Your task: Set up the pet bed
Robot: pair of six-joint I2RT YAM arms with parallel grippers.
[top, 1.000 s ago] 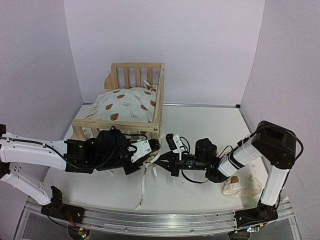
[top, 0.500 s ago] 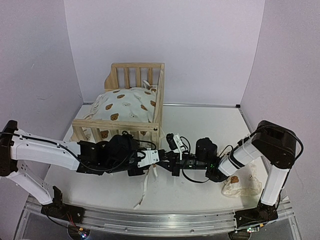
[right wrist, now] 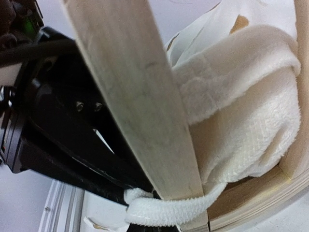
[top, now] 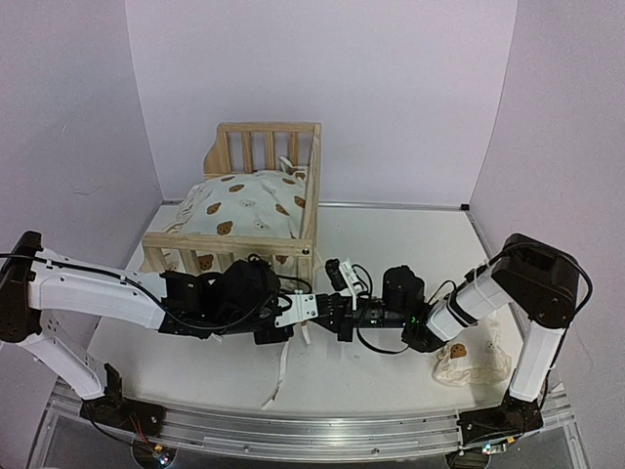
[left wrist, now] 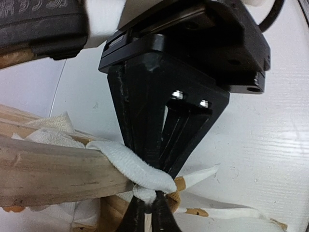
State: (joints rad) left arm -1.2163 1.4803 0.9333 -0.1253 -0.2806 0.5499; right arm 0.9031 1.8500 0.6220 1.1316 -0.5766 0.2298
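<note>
My right gripper should open and move back, leaving the tie (top: pixel 282 369) to my left gripper, because both grippers crowd the knot of the white tie (left wrist: pixel 145 193) at the corner post.
The pine pet bed (top: pixel 269 147) stands at the back left with the bear-print cushion (top: pixel 249 205) inside it. At its front right corner post (right wrist: pixel 140 96), a white cushion tie (left wrist: pixel 140 169) wraps round the rail (left wrist: pixel 48 174) into a knot. My left gripper (top: pixel 305 311) reaches in from the left. In the left wrist view the left gripper (left wrist: pixel 147 212) is pinched shut on the tie just under the knot. My right gripper (top: pixel 328 311) comes from the right, shut, with its tips (left wrist: pixel 161 164) buried in the same tie. The tie's loose ends (top: pixel 281 366) hang towards the table front.
A small bear-print pillow (top: pixel 474 357) lies at the right, beside the right arm's base. The purple walls close in behind the bed and on both sides. The metal rail (top: pixel 312 435) runs along the table's near edge.
My left arm has slid right along the bed's front rail until its gripper meets the right one at the corner post. Its jaws loosened briefly and closed again. The right arm barely moved.
</note>
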